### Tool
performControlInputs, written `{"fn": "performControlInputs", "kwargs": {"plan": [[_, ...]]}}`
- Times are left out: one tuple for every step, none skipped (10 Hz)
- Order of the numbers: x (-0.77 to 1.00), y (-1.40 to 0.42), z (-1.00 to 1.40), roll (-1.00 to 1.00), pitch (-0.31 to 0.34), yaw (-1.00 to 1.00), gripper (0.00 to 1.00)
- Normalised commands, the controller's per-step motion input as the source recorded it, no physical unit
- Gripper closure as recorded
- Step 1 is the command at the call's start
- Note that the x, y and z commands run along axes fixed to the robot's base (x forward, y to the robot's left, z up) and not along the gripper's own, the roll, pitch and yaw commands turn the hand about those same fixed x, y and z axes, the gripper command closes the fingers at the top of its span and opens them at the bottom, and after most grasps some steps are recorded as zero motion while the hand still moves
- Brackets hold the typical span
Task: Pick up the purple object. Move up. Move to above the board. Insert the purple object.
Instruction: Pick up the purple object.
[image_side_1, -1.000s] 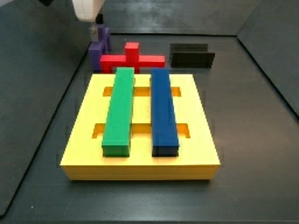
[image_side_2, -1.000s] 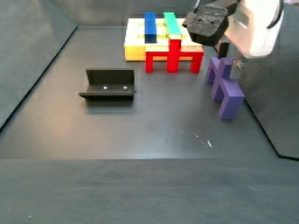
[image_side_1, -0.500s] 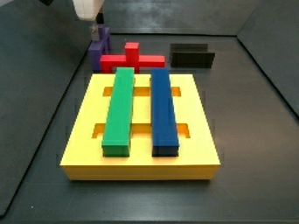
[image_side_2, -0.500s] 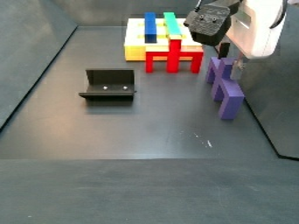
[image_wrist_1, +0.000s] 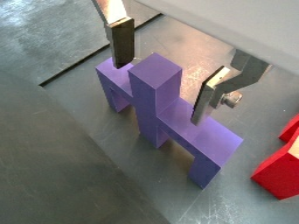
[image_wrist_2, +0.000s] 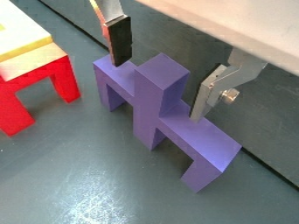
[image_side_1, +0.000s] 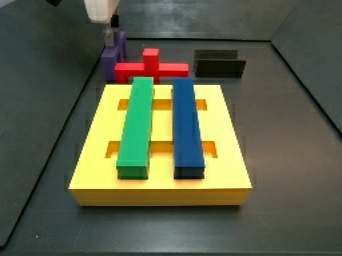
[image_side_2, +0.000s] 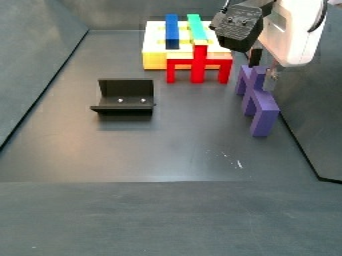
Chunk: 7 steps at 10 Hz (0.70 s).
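My gripper is to lower the purple object (image_wrist_1: 156, 87) into the board. Gaps show (image_wrist_1: 177, 152) between the legs, so the object will straddle the green and blue bars.
The purple object (image_wrist_1: 177, 124) stands on the dark floor with its central ridge up; it also shows in a wrist view (image_wrist_2: 176, 131) and in both side views (image_side_1: 114, 58) (image_side_2: 259, 102). My gripper (image_wrist_1: 166, 70) is open and straddles the raised ridge, one finger (image_wrist_1: 121, 42) on each side, apart from the block; it shows the same way in a wrist view (image_wrist_2: 163, 68). In both side views the gripper (image_side_1: 110, 38) (image_side_2: 262, 70) hangs low over the purple object. The yellow board (image_side_1: 160, 182) (image_side_2: 155, 47) lies apart from it.
A green bar (image_side_1: 138, 120) and a long blue bar (image_side_1: 187, 125) sit in the board's slots. A red cross-shaped block (image_side_1: 147, 68) (image_side_2: 198, 66) stands between the board and the purple object. The black fixture (image_side_1: 221, 65) (image_side_2: 124, 97) stands apart.
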Motion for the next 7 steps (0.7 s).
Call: {"fn": "performControlInputs", "kwargs": {"plan": [[0.03, 0.01, -0.05, -0.03, 0.0, 0.0, 0.0], [0.03, 0.0, -0.06, -0.02, 0.0, 0.0, 0.0], [0.01, 0.0, -0.05, 0.0, 0.0, 0.0, 0.0], [-0.02, 0.0, 0.0, 0.0, 0.0, 0.0, 0.0], [-0.02, 0.0, 0.0, 0.0, 0.0, 0.0, 0.0], [0.0, 0.0, 0.0, 0.0, 0.0, 0.0, 1.0], [0.0, 0.0, 0.0, 0.0, 0.0, 0.0, 1.0]]}}
